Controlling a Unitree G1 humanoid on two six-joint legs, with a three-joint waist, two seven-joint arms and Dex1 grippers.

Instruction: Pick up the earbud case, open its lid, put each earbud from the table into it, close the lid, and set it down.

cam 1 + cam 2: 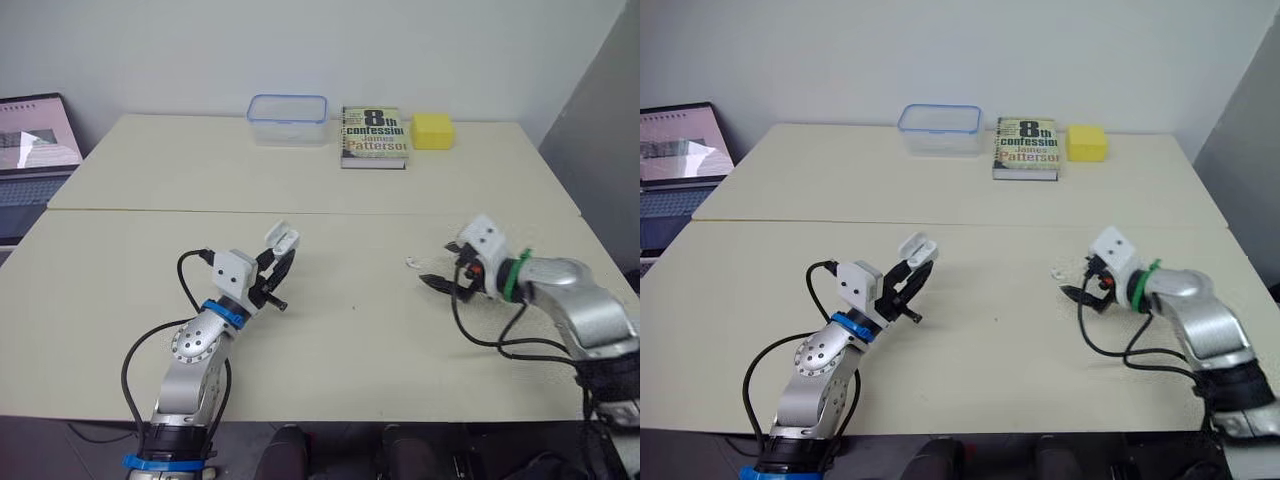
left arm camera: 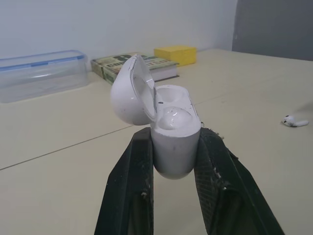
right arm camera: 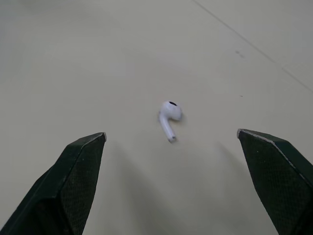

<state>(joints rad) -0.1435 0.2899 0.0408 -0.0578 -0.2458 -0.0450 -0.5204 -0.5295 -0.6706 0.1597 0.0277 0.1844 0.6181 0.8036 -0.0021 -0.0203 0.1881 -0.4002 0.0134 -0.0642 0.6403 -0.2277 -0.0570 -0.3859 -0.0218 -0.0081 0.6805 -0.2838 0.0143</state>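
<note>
The white earbud's round head [image 3: 171, 110] has a slim straight stem [image 3: 167, 130] sticking out of it, so the earbud will slide into the case stem first when I lower it.
My left gripper [image 1: 272, 272] is shut on the white earbud case [image 2: 174, 139] and holds it a little above the table. The case's lid [image 2: 128, 93] is swung open. Both slots are empty. A loose white earbud [image 3: 168, 117] lies on the table at the right [image 1: 412, 263]. My right gripper [image 1: 443, 266] is open just beside it, with the earbud ahead of and between its spread fingers [image 3: 80, 161], not touching them.
At the back of the table stand a clear plastic container [image 1: 288, 118], a book [image 1: 375, 135] and a yellow block [image 1: 433, 130]. A laptop [image 1: 35, 150] sits off the table's left side. A seam [image 1: 330, 211] runs across between the two tabletops.
</note>
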